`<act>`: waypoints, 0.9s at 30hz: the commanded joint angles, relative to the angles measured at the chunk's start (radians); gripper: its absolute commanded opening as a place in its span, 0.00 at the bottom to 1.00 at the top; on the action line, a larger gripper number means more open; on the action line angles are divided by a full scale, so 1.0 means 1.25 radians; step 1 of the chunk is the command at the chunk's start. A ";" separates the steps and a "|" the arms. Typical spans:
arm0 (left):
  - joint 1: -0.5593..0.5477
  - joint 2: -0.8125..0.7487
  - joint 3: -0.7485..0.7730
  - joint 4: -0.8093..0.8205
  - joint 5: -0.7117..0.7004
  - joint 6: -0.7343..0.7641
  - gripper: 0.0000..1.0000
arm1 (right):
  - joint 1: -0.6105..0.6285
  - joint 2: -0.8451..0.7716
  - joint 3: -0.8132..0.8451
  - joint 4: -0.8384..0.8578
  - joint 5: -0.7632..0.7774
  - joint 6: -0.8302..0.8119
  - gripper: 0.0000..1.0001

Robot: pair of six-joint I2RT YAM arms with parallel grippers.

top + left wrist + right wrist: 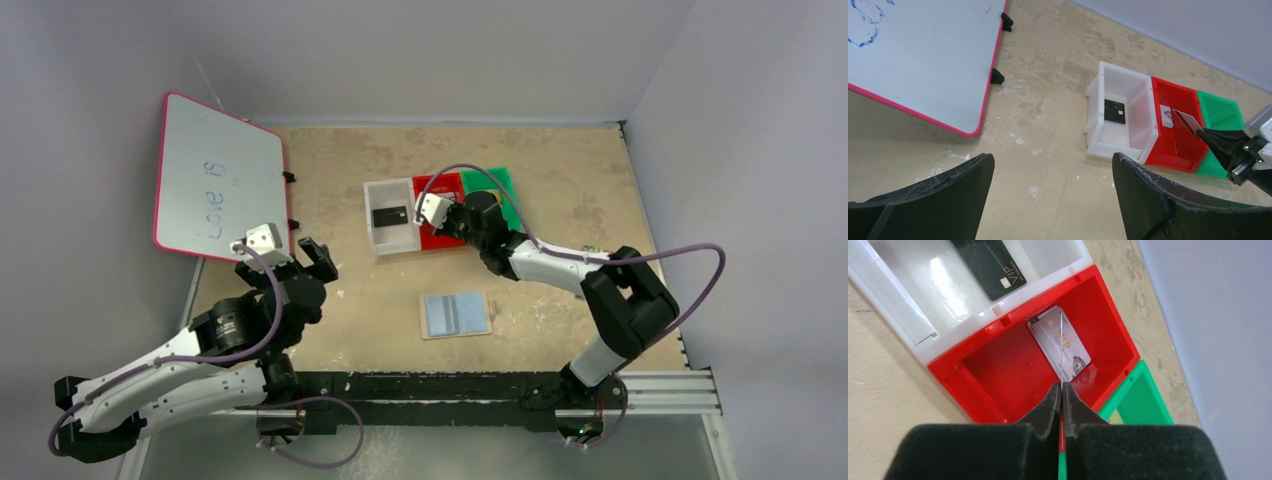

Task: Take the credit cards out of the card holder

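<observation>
The thin card [1188, 120] is hanging edge-on above the open red bin. My right gripper goes on lowering it until it sinks next to the silvery-white card [1166, 116] before it lets go.
The card holder [455, 314] lies open and flat on the table in front of the bins, away from both grippers. A black credit card [1114, 111] [990, 262] lies in the white bin [392, 240]. A silvery-white card [1075, 352] [1166, 116] lies in the red bin [973, 390]. Above that red bin, my right gripper [1062, 387] [445, 222] is shut on another thin card [1061, 350] [1188, 121], which shows edge-on in the right wrist view. My left gripper [1053, 160] [312, 257] hangs open over bare table left of the bins, with nothing between its fingers.
A green bin [1143, 400] adjoins the red one, with a pale yellowish patch inside near my fingers. A pink-framed whiteboard [215, 185] stands propped at the back left. Walls close off the table's far and right sides.
</observation>
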 commanded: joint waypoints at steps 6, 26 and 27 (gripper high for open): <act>0.000 0.028 0.008 0.006 -0.005 0.000 0.89 | -0.007 0.092 0.086 0.036 0.020 -0.180 0.00; 0.000 -0.007 0.025 -0.041 -0.016 -0.043 0.90 | -0.049 0.222 0.237 -0.102 -0.037 -0.292 0.00; 0.001 -0.014 0.023 -0.043 -0.015 -0.047 0.90 | -0.053 0.228 0.244 -0.112 -0.042 -0.298 0.00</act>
